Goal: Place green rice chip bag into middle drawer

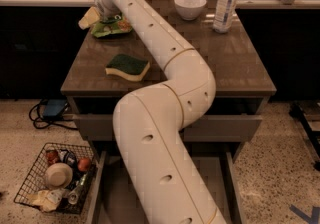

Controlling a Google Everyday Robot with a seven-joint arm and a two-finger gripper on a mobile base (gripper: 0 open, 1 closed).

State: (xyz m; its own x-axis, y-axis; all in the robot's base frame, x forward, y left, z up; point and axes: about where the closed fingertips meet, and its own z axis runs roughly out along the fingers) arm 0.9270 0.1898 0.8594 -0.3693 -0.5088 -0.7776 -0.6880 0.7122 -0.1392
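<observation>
My gripper will lift and carry the green rice chip bag, and the bag will crease and bend in my grip because it has a soft, flexible body.
The green rice chip bag lies on the far left corner of the wooden table top. My gripper is at the end of the long white arm, right over the bag's left end and seemingly touching it; the wrist hides how it stands. A pale yellow piece sticks out to the left of the gripper. The middle drawer is pulled out low at the front, under the table, with its grey floor partly hidden by my arm.
A dark-green-and-yellow sponge lies mid-left on the table. A white bowl and a water bottle stand at the back right. A wire basket of items sits on the floor left of the drawer, with cables behind it.
</observation>
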